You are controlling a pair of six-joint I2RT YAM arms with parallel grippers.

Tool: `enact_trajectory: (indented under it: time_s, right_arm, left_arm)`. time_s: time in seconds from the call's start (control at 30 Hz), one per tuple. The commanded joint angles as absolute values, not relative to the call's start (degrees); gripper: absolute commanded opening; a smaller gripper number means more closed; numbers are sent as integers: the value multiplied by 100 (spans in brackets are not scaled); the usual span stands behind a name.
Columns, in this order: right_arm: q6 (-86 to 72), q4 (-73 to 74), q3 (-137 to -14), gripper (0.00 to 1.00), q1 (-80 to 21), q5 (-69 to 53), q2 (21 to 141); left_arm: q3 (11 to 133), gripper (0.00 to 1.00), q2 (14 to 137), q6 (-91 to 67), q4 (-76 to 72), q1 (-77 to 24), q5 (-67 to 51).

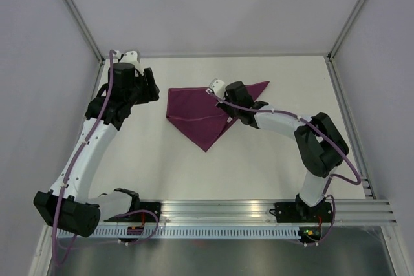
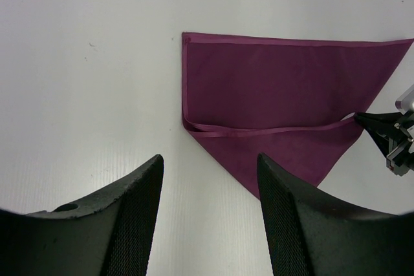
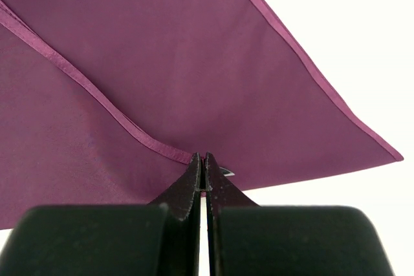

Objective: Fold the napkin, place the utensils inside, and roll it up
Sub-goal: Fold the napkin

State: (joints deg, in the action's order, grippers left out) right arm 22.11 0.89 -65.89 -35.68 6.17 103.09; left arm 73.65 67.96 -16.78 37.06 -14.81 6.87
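The flap's corner (image 3: 182,155) already meets the napkin's slanted edge (image 3: 278,183), so my right gripper should keep lowering it until the flap's hem lies straight, and then let go.
The dark magenta napkin (image 1: 194,114) lies on the white table, partly folded into a rough triangle, with one hemmed flap laid over the lower layer. My right gripper (image 1: 226,117) is shut on the napkin's folded-over corner, at the end of the hem (image 3: 123,121). In the right wrist view the jaws (image 3: 202,158) pinch the cloth (image 3: 194,56) with no gap. My left gripper (image 1: 152,88) hangs open just left of the napkin, holding nothing. Its fingers (image 2: 136,211) frame bare table short of the cloth (image 2: 272,82). The right gripper (image 2: 357,117) shows at that view's right edge. No utensils are in view.
Grey enclosure walls and metal posts (image 1: 76,14) close off the back and sides of the table. An aluminium rail (image 1: 259,211) carrying both arm bases runs along the near edge. The right arm's elbow (image 1: 320,143) stands right of the napkin.
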Motion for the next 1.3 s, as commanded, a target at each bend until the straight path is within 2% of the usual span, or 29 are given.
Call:
enact_trajectory:
  time_s: [0.0, 0.6, 1.27]
  right_arm:
    - [2241, -114, -6548, 0, -3428, 615, 10283]
    - [2276, -281, -6188, 1, -3305, 659, 10476]
    - [2250, -264, -6469, 0, -3234, 835, 10907]
  left_arm:
    - [7427, 64, 6812, -1547, 3498, -1450, 492]
    - [7277, 64, 6847, -1573, 3410, -1450, 413]
    - [7119, 64, 6829, -1591, 3349, -1459, 378]
